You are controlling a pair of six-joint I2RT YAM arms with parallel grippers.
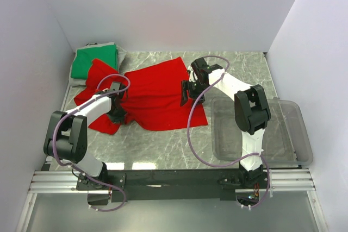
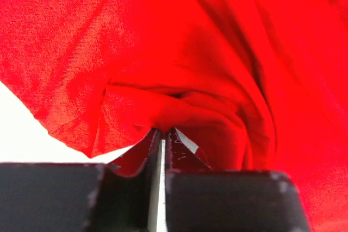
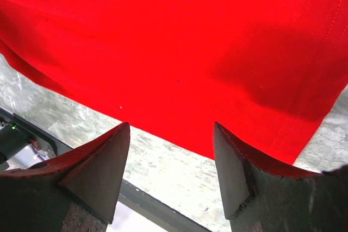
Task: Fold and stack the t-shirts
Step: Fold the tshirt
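The red t-shirt is bunched up at my left gripper (image 2: 179, 104), and its hem's near corner (image 1: 206, 124) is loose. Next, my right gripper pinches that corner and pulls the t-shirt tight.
The red t-shirt (image 1: 157, 93) lies spread and rumpled across the middle of the table. The green t-shirt (image 1: 95, 61) lies folded at the back left corner, with a red sleeve overlapping its near edge. My left gripper (image 1: 116, 114) is on the red shirt's left part. In the left wrist view its jaws (image 2: 163, 131) are pinched together on a bunched fold of red cloth (image 2: 179, 52). My right gripper (image 1: 184, 94) hovers over the red shirt's right side. In the right wrist view it (image 3: 172, 129) is open and empty above the shirt's hemmed edge (image 3: 190, 52).
A clear plastic bin (image 1: 291, 134) stands at the right side of the marble table (image 1: 163, 145). White walls close in the back and both sides. The arms' mounting rail (image 1: 174, 180) runs along the near edge.
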